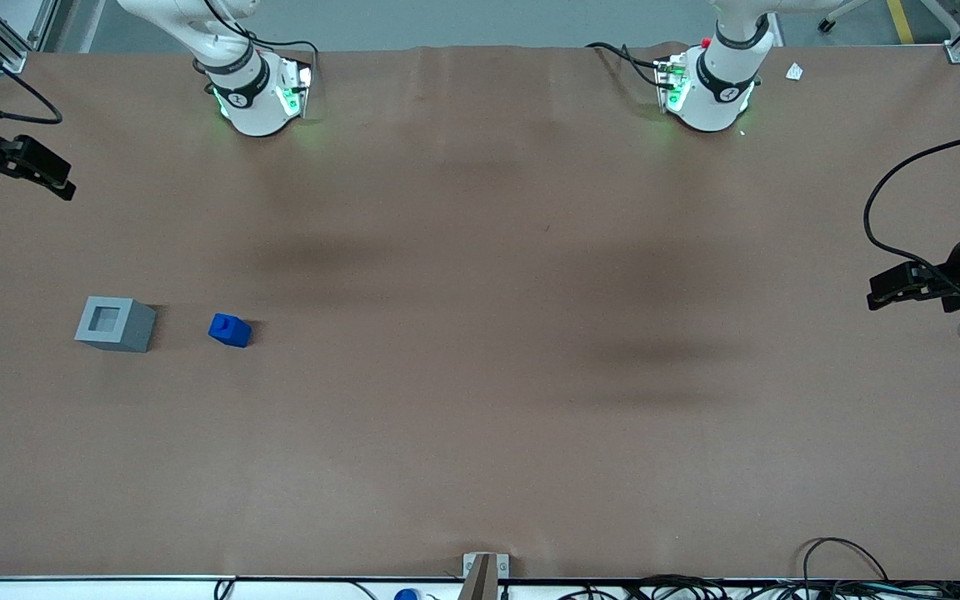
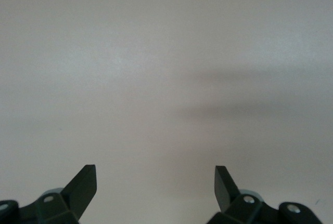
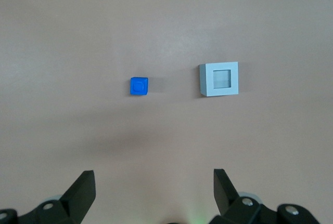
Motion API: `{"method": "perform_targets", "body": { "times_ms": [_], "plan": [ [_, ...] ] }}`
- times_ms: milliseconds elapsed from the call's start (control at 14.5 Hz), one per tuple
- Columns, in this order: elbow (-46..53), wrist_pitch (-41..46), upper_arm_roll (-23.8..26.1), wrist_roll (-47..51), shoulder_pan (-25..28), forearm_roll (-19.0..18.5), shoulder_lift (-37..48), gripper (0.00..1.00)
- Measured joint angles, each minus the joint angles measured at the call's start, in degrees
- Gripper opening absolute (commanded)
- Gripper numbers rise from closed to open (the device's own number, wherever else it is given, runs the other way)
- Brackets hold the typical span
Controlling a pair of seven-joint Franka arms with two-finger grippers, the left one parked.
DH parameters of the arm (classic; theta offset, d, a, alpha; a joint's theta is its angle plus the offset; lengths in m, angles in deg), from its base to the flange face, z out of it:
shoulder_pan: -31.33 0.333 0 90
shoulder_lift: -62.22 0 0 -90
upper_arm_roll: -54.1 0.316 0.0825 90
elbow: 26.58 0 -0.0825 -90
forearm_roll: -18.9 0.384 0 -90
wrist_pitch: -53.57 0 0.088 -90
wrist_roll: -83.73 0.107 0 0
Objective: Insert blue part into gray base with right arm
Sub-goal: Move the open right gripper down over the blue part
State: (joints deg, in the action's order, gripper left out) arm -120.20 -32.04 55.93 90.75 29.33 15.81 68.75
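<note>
I can see the bottom of the gray base's square hollow [image 1: 103, 319] just below the hollow's rim, so the blue part [image 1: 229, 330] will still stand well above the gray base when I put it in.
The gray base [image 1: 116, 324] stands on the brown table with its square recess facing up. The blue part [image 1: 230, 330] stands beside it with a gap between them, on the side toward the parked arm. Both also show in the right wrist view, the blue part [image 3: 139, 86] and the gray base [image 3: 219, 79]. My right gripper [image 3: 154, 180] is open and empty, held high over the table. In the front view the right gripper [image 1: 47, 173] is at the working arm's end, farther from the front camera than the gray base.
The two arm bases [image 1: 259, 96] [image 1: 709, 92] stand at the table's back edge. A small white scrap [image 1: 794, 72] lies near the back corner. A bracket [image 1: 484, 573] and cables [image 1: 830, 575] sit at the front edge.
</note>
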Motion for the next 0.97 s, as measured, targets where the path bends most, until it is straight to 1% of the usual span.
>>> {"method": "perform_targets", "body": {
  "times_ms": [415, 692, 969],
  "plan": [
    [0.0, 0.3, 0.0, 0.0, 0.0, 0.2, -0.2, 1.00],
    [-1.0, -0.1, -0.1, 0.0, 0.0, 0.2, -2.6, 1.00],
    [-8.4, -9.6, -0.1, 0.0, 0.0, 0.2, -5.7, 1.00]
  ]
}}
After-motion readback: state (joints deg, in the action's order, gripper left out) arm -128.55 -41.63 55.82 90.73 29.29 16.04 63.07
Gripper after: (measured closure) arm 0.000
